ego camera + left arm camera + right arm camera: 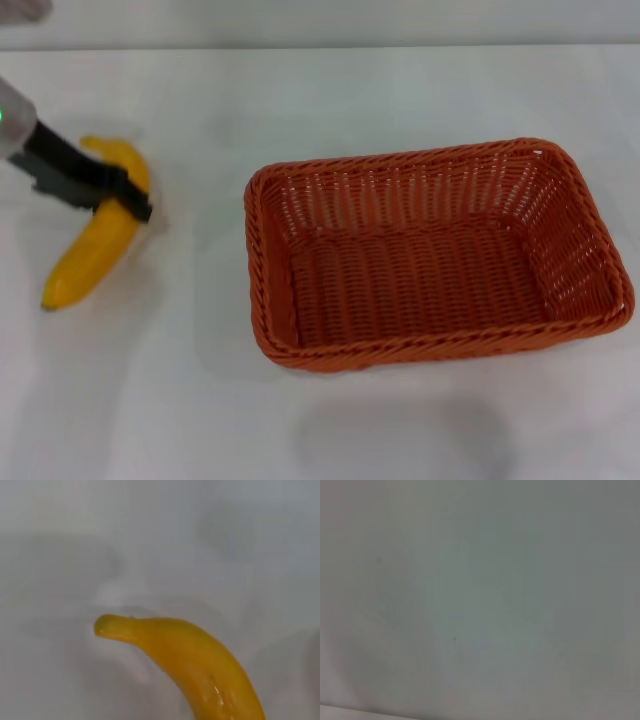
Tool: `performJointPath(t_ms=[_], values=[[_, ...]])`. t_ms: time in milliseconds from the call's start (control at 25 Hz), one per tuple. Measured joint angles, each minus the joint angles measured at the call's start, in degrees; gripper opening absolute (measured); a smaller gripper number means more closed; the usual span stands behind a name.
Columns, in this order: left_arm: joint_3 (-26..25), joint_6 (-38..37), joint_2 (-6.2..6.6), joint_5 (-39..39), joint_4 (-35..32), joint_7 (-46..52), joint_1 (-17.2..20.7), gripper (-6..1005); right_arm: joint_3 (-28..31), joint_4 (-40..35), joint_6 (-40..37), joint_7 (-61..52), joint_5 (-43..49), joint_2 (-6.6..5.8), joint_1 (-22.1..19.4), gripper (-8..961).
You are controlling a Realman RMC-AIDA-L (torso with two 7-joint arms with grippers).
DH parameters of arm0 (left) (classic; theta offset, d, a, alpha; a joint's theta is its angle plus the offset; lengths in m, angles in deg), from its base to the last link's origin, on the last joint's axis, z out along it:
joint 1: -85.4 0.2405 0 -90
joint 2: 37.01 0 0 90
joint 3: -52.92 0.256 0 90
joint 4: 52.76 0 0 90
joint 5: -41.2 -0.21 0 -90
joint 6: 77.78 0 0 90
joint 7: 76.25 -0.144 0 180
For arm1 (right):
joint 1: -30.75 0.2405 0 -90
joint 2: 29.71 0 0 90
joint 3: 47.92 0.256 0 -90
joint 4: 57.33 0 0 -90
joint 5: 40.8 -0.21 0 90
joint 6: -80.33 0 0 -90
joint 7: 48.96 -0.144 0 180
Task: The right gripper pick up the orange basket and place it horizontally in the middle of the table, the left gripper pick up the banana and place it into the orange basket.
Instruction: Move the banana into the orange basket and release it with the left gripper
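Note:
My left gripper spans the banana's middle (112, 222) and the orange basket stands open, so I should keep carrying the banana until it hangs inside the basket's rim (425, 270).
The banana (95, 245) lies at the left of the white table (200, 420), running from lower left to upper right. My left gripper (135, 200) reaches in from the left edge and crosses the banana's upper half. The left wrist view shows the banana (200, 672) very close, its tip pointing over the bare tabletop. The orange basket (270, 270) stands upright with its long side across the table, in the middle and right, with nothing inside. The right gripper is out of view; its wrist view shows only blank white surface.
Bare tabletop (200, 120) separates the banana from the basket's left rim. The table's far edge (320, 45) runs along the top of the head view.

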Motion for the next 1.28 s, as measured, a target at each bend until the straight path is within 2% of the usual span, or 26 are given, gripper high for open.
performJointPath(t_ms=[120, 200, 320, 360, 400, 440, 480, 640, 680, 760, 800, 840, 920, 1000, 1280], values=[[0.0, -7.99, 3.17, 7.76, 0.28, -4.13, -2.18, 493, 0.0, -0.02, -0.22, -0.01, -0.23, 0.03, -0.02, 771], [0.0, -14.13, 4.55, 12.03, 0.28, -6.98, -4.64, 493, -0.09, -0.02, -0.33, -0.02, -0.35, 0.04, 0.05, 771], [0.0, -18.61, 4.47, 12.91, 0.25, -9.05, -9.02, 493, -0.28, -0.03, -0.45, 0.11, -0.98, 0.03, 0.39, 771], [0.0, -18.61, 4.47, 12.91, 0.25, -9.05, -9.02, 493, -0.36, -0.02, -0.45, 0.2, -1.13, 0.04, 0.55, 771], [0.0, -19.95, 2.9, 11.32, -0.28, -9.81, -13.33, 494, -0.37, -0.02, -0.45, 0.24, -1.15, 0.05, 0.63, 771], [0.0, -19.89, 2.06, 10.25, -0.36, -9.94, -14.9, 494, -0.42, -0.03, -0.44, 0.31, -1.17, 0.07, 0.85, 771], [0.01, -19.87, 1.66, 9.75, -0.43, -10.01, -15.44, 494, -0.48, -0.02, -0.45, 0.38, -1.18, 0.07, 1.08, 771], [0.0, -18.53, -3.96, 5.27, -0.43, -10.9, -20.78, 494, -0.57, -0.02, -0.39, 1.21, -1.21, 0.36, 1.91, 771], [0.01, -18.28, -5.03, 4.67, -0.49, -11.03, -21.49, 494, -0.58, -0.02, -0.4, 1.54, -1.28, 0.48, 2.08, 771], [0.0, -16.64, -8.3, 1.76, -1.26, -10.58, -23.99, 494, -0.58, -0.02, -0.43, 1.81, -1.57, 0.67, 2.17, 771], [0.0, -15.82, -8.97, 0.63, -2.26, -9.88, -24.73, 494, -0.57, -0.02, -0.46, 1.98, -1.79, 0.71, 2.19, 771], [0.0, -14.57, -9.31, -0.31, -4.49, -8.43, -25.44, 494, -0.57, -0.02, -0.48, 2.03, -1.87, 0.7, 2.2, 771], [0.01, -11.89, -9.19, -1.4, -8.86, -5.64, -26.09, 494, -0.56, -0.04, -0.57, 2.1, -1.89, 0.6, 2.14, 771], [-0.01, -10.14, -9.06, -1.46, -10.4, -4.61, -26.36, 494, -0.55, -0.49, -0.85, 2.14, -1.91, 0.5, 1.95, 771], [-0.09, -8.35, -9.27, 0.1, -11.04, -7.65, -25.94, 684, -0.1, -0.88, -1.16, 3.2, -1.97, 0.41, 1.42, 770]])
